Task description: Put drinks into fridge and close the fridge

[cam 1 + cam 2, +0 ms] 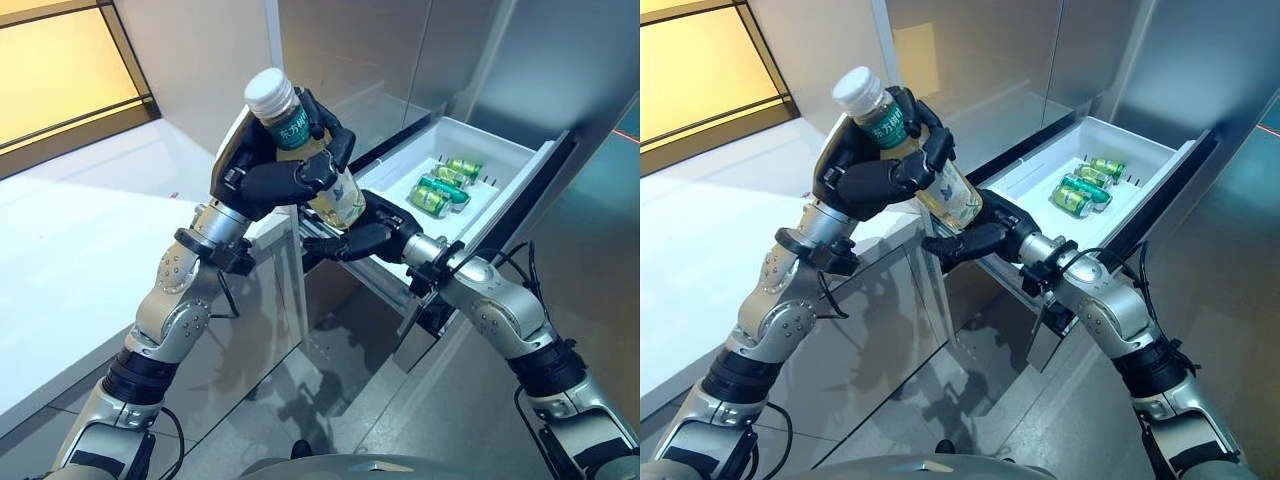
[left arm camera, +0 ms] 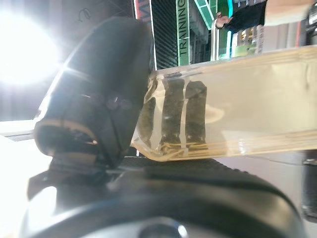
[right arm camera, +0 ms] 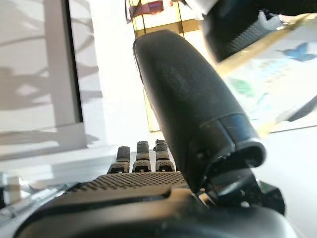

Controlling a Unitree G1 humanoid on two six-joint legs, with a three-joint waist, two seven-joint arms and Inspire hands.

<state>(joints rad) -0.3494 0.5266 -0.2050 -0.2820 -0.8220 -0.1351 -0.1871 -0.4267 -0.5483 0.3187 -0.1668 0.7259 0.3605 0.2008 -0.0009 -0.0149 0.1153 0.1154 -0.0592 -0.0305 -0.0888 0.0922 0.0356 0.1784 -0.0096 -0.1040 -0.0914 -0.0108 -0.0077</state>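
Note:
The pale yellow bottle (image 1: 341,203) will lie steady on its side when the robot lowers it into the drawer, because flat sides meet at a straight edge (image 3: 252,52).
A clear bottle (image 1: 300,135) with a white cap, a green label and pale yellow drink is held tilted in my left hand (image 1: 265,180), whose fingers and thumb curl round its middle. The left wrist view shows the bottle (image 2: 247,109) against the fingers. My right hand (image 1: 375,235) is open, fingers straight, right under the bottle's base; its thumb (image 3: 188,109) stands beside the bottle (image 3: 277,74). Behind both hands the white fridge drawer (image 1: 500,150) is pulled out, with green cans (image 1: 445,185) lying in it.
A white counter (image 1: 80,260) runs along the left. A plain whitish cabinet front (image 1: 260,330) stands below it, next to the drawer. Steel fridge panels (image 1: 360,50) rise behind the drawer. Grey floor lies below.

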